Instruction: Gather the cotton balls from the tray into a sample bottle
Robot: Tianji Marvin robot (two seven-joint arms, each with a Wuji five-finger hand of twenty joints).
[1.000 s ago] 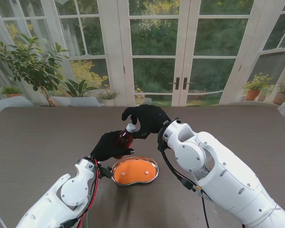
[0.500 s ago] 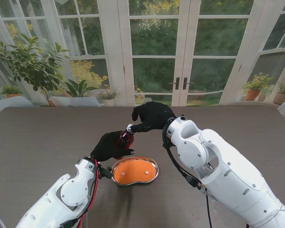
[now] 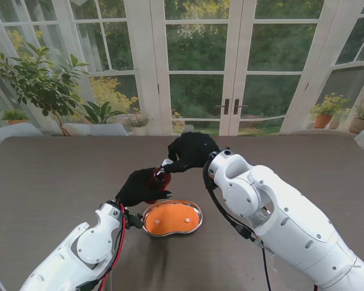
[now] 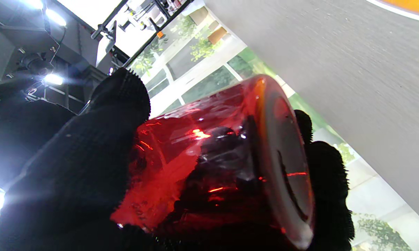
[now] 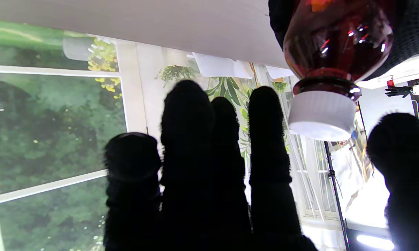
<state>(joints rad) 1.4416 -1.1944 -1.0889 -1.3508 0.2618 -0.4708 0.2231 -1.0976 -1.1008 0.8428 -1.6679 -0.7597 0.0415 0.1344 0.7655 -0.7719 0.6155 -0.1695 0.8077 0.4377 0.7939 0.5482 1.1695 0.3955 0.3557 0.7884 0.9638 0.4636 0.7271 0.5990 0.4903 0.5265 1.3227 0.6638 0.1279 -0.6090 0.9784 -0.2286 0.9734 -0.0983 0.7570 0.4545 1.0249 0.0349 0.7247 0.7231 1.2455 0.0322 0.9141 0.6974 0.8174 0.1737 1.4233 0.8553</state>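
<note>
My gripper will twist the white cap (image 3: 166, 162), and the cap will unscrew over repeated turns and come away whole, since fine ribs (image 5: 322, 109) ring it.
My left hand (image 3: 136, 187) is shut on a dark red sample bottle (image 3: 157, 177), held tilted above the table just beyond the tray. The bottle's white cap (image 3: 166, 162) is on its neck. My right hand (image 3: 191, 150) hovers beside the cap with fingers spread. In the right wrist view the cap (image 5: 322, 116) sits between a finger and the thumb (image 5: 401, 157) with gaps on both sides. The orange kidney-shaped tray (image 3: 173, 212) with a metal rim lies nearer to me. Two small white cotton balls (image 3: 187, 216) show in it.
The dark brown table (image 3: 60, 176) stretches wide on both sides. Glass doors and potted plants (image 3: 42, 85) stand beyond its far edge. Both white forearms rise from the near corners, the right one (image 3: 279, 212) crossing beside the tray.
My right hand shifted only slightly beside the white cap; its fingertips stay near it. The left hand and bottle have held almost still.
</note>
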